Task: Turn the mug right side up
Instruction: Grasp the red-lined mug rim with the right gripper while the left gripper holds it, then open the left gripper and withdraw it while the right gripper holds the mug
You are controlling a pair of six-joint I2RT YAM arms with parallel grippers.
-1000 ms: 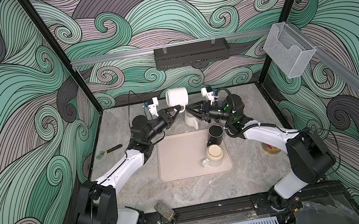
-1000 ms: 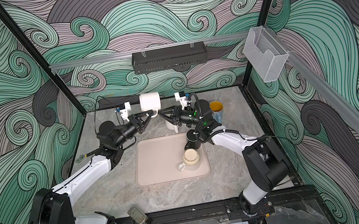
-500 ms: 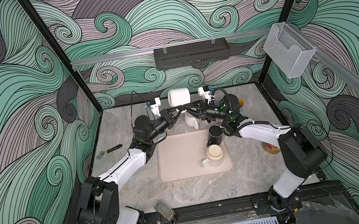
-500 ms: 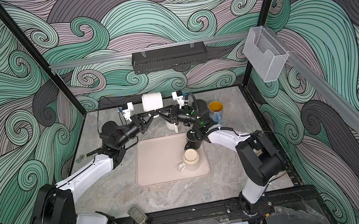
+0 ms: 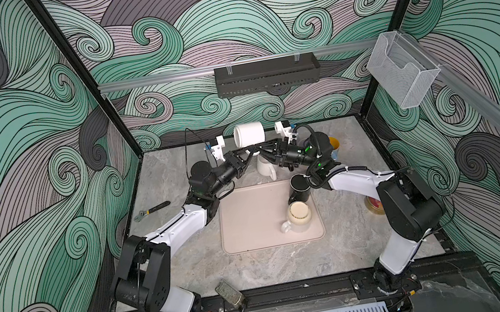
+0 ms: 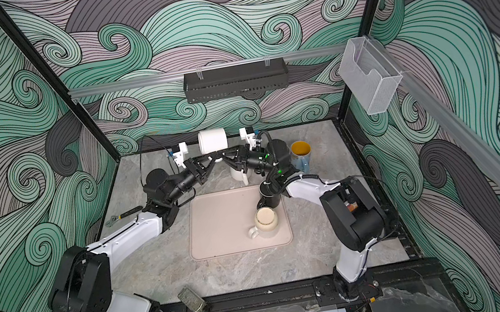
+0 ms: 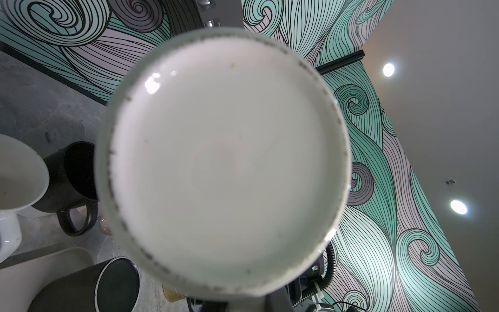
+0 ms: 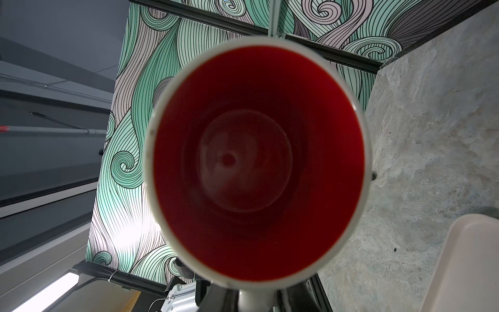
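The robot's two grippers both hold the handle of the tipped white mug (image 8: 255, 299), so next the left gripper lets go and moves away before the right gripper turns the mug's red opening (image 8: 254, 156) up.
A white mug (image 5: 249, 133) with a red inside hangs on its side in the air at the back middle, seen in both top views. My left gripper (image 5: 248, 152) and right gripper (image 5: 262, 150) meet under it, each shut on its handle. The left wrist view is filled by the mug's flat white bottom (image 7: 224, 162). The right wrist view looks into the mug's red mouth (image 8: 256, 162), and its white handle (image 8: 256, 299) sits between dark fingers (image 8: 218, 299). In a top view the mug (image 6: 212, 140) lies with its bottom to the left.
A beige mat (image 5: 252, 219) holds a black mug (image 5: 299, 187) and a cream mug (image 5: 299, 219). Another white mug (image 5: 266, 168) stands on the table under the grippers. A blue mug with a yellow inside (image 6: 301, 154) is at the back right, a wrench (image 5: 151, 210) at the left.
My right gripper has reached in under the mug and narrowed its jaws onto the handle. The mug and the left gripper have barely moved.
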